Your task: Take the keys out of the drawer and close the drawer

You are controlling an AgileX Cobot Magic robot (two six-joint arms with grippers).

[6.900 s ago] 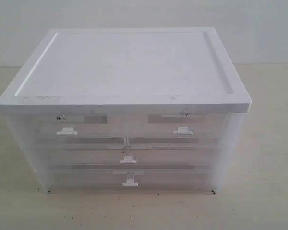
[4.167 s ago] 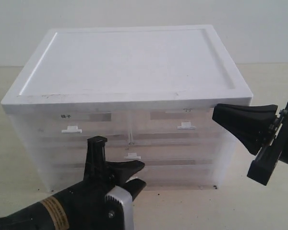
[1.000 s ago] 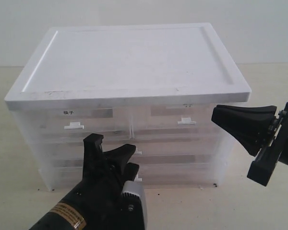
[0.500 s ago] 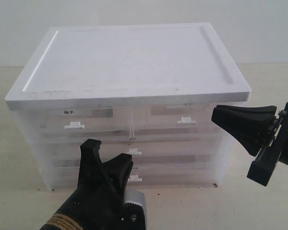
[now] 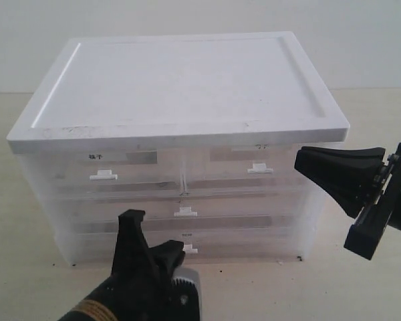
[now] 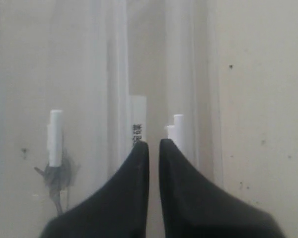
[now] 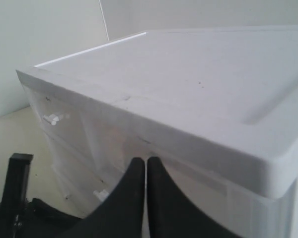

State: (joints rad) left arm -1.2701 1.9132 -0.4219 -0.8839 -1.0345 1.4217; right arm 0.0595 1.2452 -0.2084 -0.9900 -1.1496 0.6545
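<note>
My left gripper is closed at the bottom drawer (image 5: 189,249), under the keys showing through the middle drawer. It should open and move up to the middle drawer's white handle (image 5: 185,212).
The drawer (image 5: 240,212) is the middle full-width translucent one of the white-topped cabinet, and its front sits flush with the others. Its white tab handle (image 5: 186,212) (image 6: 55,137) is free. The keys show through that front, only as a dim dark smudge (image 6: 54,174). My left gripper (image 6: 154,143) (image 5: 172,249) is shut on nothing, turned on its side, low before the cabinet. Its tips sit between the bottom drawer's label (image 6: 138,124) and handle (image 6: 177,130). My right gripper (image 5: 298,159) (image 7: 146,159) hangs shut beside the cabinet's right front corner.
The cabinet's white lid (image 5: 180,80) overhangs two half-width labelled drawers (image 5: 103,175) (image 5: 257,168). The bottom drawer's handle (image 5: 189,249) is just above the beige tabletop (image 5: 361,287). A pale wall stands behind.
My left gripper has sunk lower and moved in to the cabinet front, partly hiding the bottom handle. The right gripper has moved in beside the cabinet, which has been pushed back slightly.
</note>
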